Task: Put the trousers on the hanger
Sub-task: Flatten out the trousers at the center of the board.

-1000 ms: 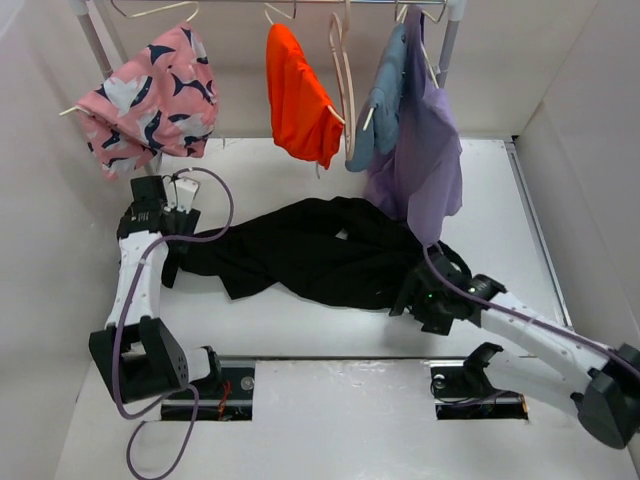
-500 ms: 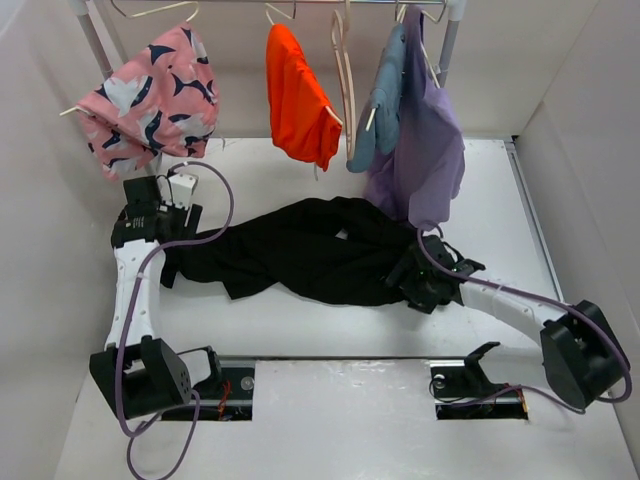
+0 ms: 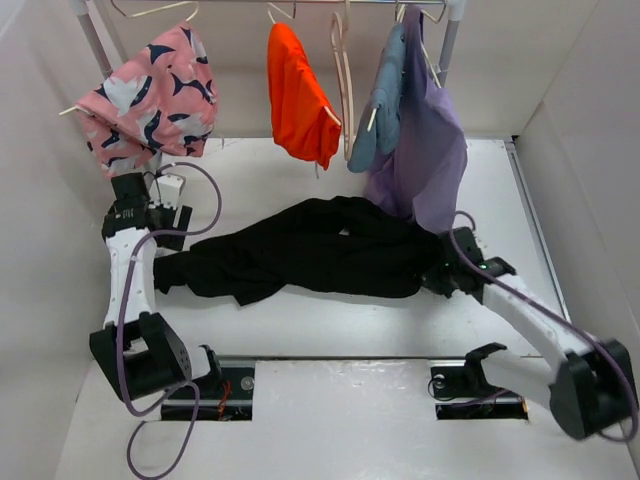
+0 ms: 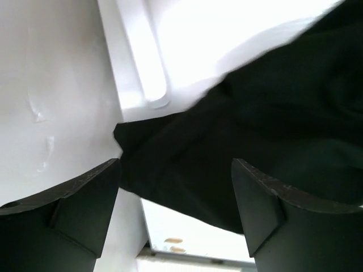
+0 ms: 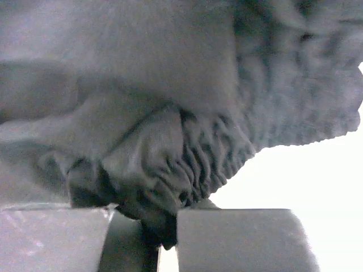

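Observation:
A loose corner (image 3: 246, 297) sticks out from the trousers' lower edge, and it will still stick out when the robot pulls the leg end (image 3: 174, 271) on the left tight.
The black trousers (image 3: 310, 255) lie stretched across the table, waist to the right and leg ends to the left. My right gripper (image 3: 443, 276) is shut on the gathered waist edge of the trousers (image 5: 170, 113), and a fold of fabric is pinched between its fingers (image 5: 238, 238). My left gripper (image 3: 165, 225) hovers open above the leg end by the left wall. In the left wrist view the trousers (image 4: 238, 130) lie beyond the spread fingers (image 4: 85, 198), and nothing is between them. The empty beige hanger (image 3: 346, 90) hangs on the rail between the orange and blue garments.
A pink patterned garment (image 3: 150, 95), an orange garment (image 3: 297, 95), and blue (image 3: 385, 95) and purple (image 3: 425, 160) garments hang from the rail at the back. The purple one hangs low, just over the trousers' waist. White walls (image 3: 40, 250) close in on both sides.
My right gripper has swung right to the trousers' waist edge and shut on it, and the trousers now lie straighter. My left arm has drawn back towards the left wall.

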